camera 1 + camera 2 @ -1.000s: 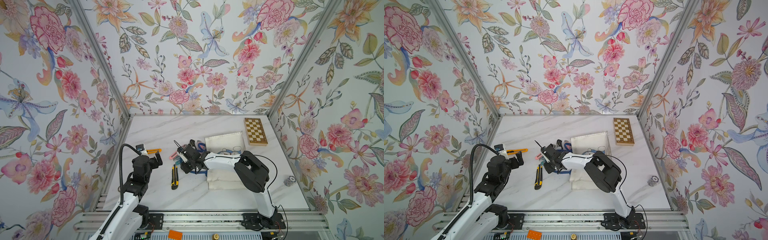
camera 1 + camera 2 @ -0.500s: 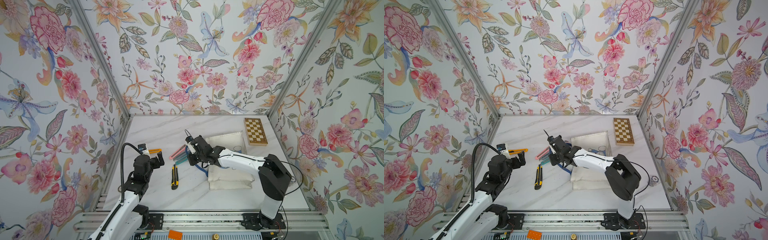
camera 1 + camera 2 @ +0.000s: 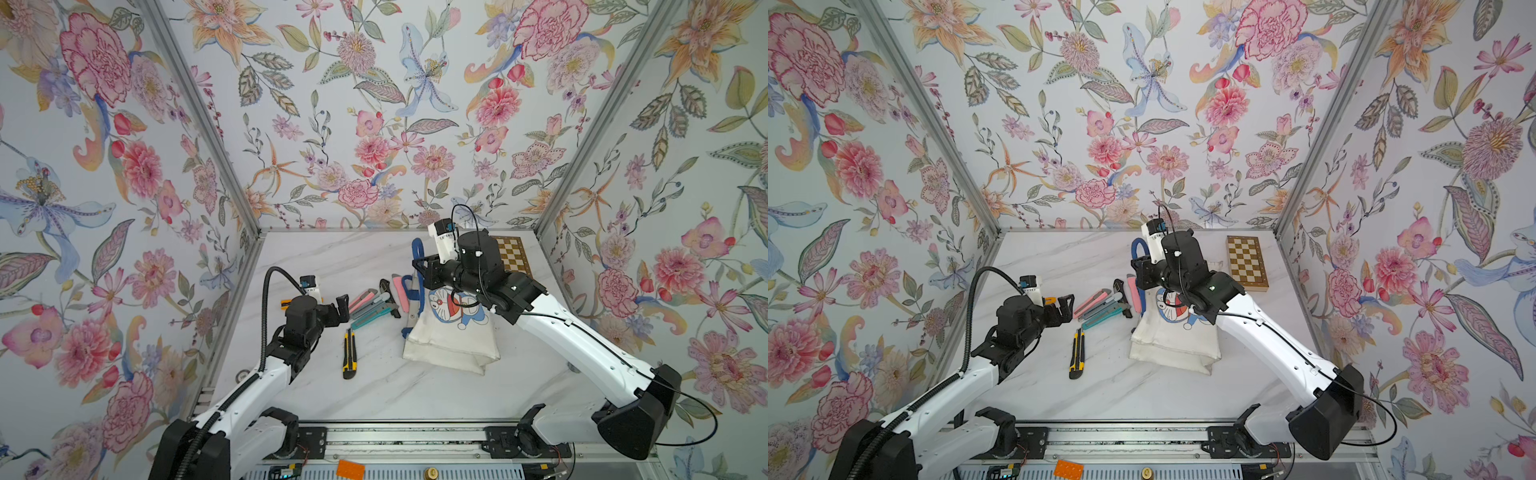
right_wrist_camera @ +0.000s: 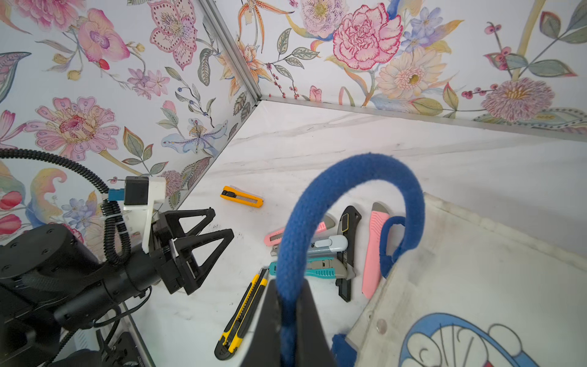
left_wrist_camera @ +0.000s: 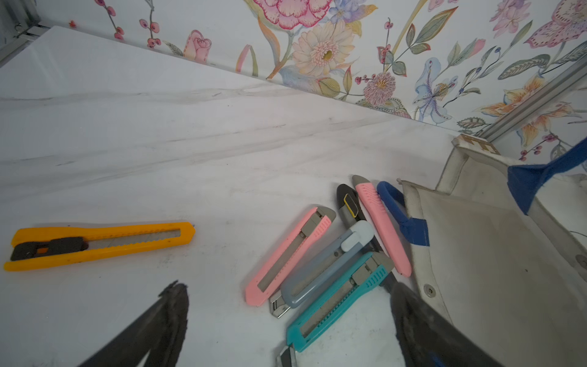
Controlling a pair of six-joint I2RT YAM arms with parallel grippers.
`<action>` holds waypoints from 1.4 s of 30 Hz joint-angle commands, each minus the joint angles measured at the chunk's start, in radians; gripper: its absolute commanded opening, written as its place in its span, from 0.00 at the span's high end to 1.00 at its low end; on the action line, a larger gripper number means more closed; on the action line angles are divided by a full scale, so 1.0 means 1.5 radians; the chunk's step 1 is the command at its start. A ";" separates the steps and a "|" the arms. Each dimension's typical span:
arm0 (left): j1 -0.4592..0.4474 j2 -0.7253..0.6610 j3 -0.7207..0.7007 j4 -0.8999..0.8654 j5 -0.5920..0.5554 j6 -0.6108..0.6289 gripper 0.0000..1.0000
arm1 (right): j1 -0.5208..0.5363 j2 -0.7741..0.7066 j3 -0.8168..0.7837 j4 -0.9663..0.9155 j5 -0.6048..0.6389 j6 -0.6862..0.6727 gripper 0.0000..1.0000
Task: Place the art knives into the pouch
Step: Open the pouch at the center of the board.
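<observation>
The pouch's rim (image 5: 414, 205) is low beside the knives while my right gripper lifts the opposite strap, so next my left gripper pinches that rim (image 5: 427, 278) and lifts it up.
The pouch (image 3: 451, 328) is a white canvas bag with a blue cartoon cat, standing at mid-table in both top views. Its mouth side is pulled up by one blue strap (image 4: 365, 162). My right gripper (image 4: 288, 286) is shut on that strap and holds it above the table (image 3: 419, 266). Several art knives lie in a cluster just left of the pouch: pink (image 5: 289, 254), grey-blue (image 5: 327, 263), teal (image 5: 340, 302), black (image 5: 347, 203) and another pink (image 5: 381, 222). My left gripper (image 5: 287, 286) hovers open over the near end of this cluster, holding nothing (image 3: 338, 311).
An orange knife (image 5: 95, 244) lies alone near the left wall. A yellow-and-black knife (image 3: 349, 353) lies in front of the cluster. A brown-and-cream chessboard (image 3: 1246, 262) sits at the back right, behind my right arm. The second blue strap (image 5: 394, 206) rests beside the knives.
My right gripper closed on the blue strap and rose toward the back, lifting the pouch's mouth side so the cat print shows. The left gripper shifted slightly toward the knives.
</observation>
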 commanded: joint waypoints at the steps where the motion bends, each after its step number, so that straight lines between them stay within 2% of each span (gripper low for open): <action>1: -0.028 0.044 0.039 0.042 0.024 -0.014 0.01 | -0.025 -0.031 0.047 -0.042 -0.008 -0.025 1.00; 5: -0.056 0.119 0.077 0.060 0.044 -0.016 0.00 | -0.070 -0.047 0.075 -0.051 -0.035 -0.033 1.00; 12: -0.090 0.232 0.138 0.108 0.093 -0.034 0.01 | -0.103 -0.063 0.114 -0.067 -0.055 -0.061 1.00; 18: -0.127 0.315 0.199 0.119 0.115 -0.037 0.01 | -0.115 -0.059 0.125 -0.066 -0.092 -0.075 1.00; 22: -0.142 0.370 0.244 0.117 0.163 -0.047 0.04 | -0.115 -0.055 0.124 -0.061 -0.102 -0.084 1.00; 31: -0.165 0.443 0.307 0.128 0.221 -0.059 0.23 | -0.118 -0.055 0.105 -0.027 -0.121 -0.084 1.00; 40: -0.179 0.517 0.350 0.187 0.294 -0.112 0.37 | -0.123 -0.063 0.084 -0.001 -0.135 -0.076 1.00; 41: -0.183 0.527 0.362 0.182 0.295 -0.112 0.40 | -0.123 -0.064 0.081 0.003 -0.136 -0.075 1.00; 42: -0.186 0.540 0.379 0.170 0.294 -0.110 0.46 | -0.125 -0.066 0.079 0.007 -0.139 -0.076 1.00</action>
